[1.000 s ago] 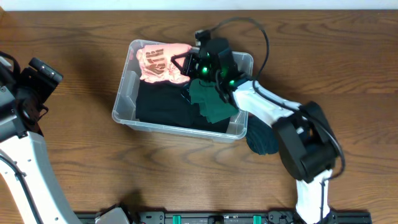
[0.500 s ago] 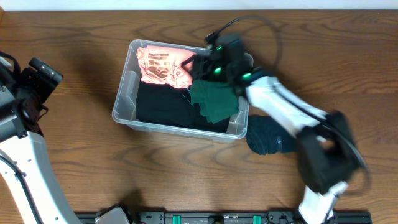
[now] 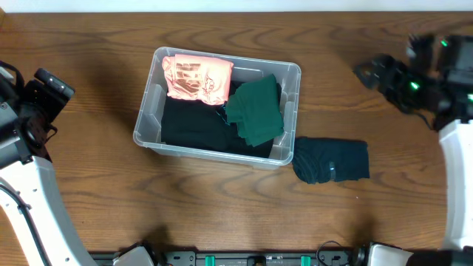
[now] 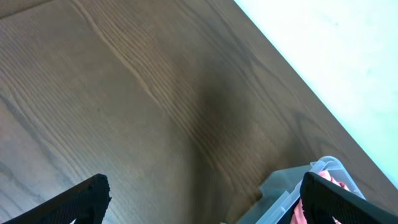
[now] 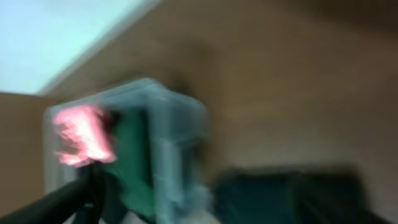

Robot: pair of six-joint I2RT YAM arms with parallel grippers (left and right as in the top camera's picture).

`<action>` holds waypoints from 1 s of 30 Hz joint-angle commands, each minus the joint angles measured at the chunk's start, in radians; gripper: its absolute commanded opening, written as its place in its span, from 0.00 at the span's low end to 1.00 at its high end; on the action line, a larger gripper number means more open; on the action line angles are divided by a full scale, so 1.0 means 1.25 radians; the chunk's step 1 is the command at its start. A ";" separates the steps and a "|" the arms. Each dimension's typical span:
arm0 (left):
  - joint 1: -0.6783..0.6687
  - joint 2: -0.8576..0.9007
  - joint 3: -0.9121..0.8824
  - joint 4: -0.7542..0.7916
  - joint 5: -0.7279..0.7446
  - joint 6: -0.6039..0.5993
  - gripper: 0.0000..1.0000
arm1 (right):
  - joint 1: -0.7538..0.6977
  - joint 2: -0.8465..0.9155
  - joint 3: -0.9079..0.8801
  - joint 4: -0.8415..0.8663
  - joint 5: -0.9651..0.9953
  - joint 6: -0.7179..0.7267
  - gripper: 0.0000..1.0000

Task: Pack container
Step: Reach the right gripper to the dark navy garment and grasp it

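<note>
The dark teal garment's edge [image 3: 363, 158] that faces away from the container is free, so the robot's right gripper should keep lowering until its fingers shut on that edge.
The clear plastic container [image 3: 147, 127] stands mid-table. Inside lie a pink printed garment [image 3: 198, 77], a black garment [image 3: 188, 124] and a green folded garment [image 3: 256, 111] leaning on the right wall. My right gripper [image 3: 371, 72] hangs blurred at the far right, well away from the container, open with nothing in it. Its wrist view is smeared and shows the container [image 5: 177, 143] from the side. My left gripper [image 4: 214, 202] is open over bare wood, left of the container's corner [image 4: 292, 186].
A dark teal folded garment [image 3: 332, 160] lies on the table just right of the container's front right corner. The left arm [image 3: 29, 140] runs down the left edge. The table's far edge meets a pale wall [image 4: 336, 56].
The right gripper has opened, left the pink garment in the container and swung out to the far right. The left arm has not moved.
</note>
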 commanded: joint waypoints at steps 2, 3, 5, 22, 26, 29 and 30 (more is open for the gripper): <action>0.003 0.002 -0.002 0.000 -0.005 -0.002 0.98 | -0.066 0.058 -0.016 -0.137 0.079 -0.135 0.96; 0.003 0.002 -0.002 0.000 -0.005 -0.002 0.98 | -0.070 0.069 -0.019 -0.157 0.083 -0.147 0.96; 0.003 0.002 -0.002 0.000 -0.005 -0.002 0.98 | -0.072 0.092 -0.027 -0.182 0.088 -0.158 0.96; 0.003 0.002 -0.002 0.000 -0.005 -0.002 0.98 | -0.064 0.165 -0.347 -0.040 0.123 -0.172 0.99; 0.003 0.002 -0.002 0.000 -0.005 -0.002 0.98 | -0.062 0.165 -0.411 0.045 0.115 -0.175 0.99; 0.003 0.002 -0.002 0.000 -0.005 -0.002 0.98 | -0.054 0.165 -0.456 0.116 0.069 -0.175 0.98; 0.003 0.002 -0.002 0.000 -0.005 -0.002 0.98 | -0.052 0.165 -0.470 0.137 0.041 -0.179 0.96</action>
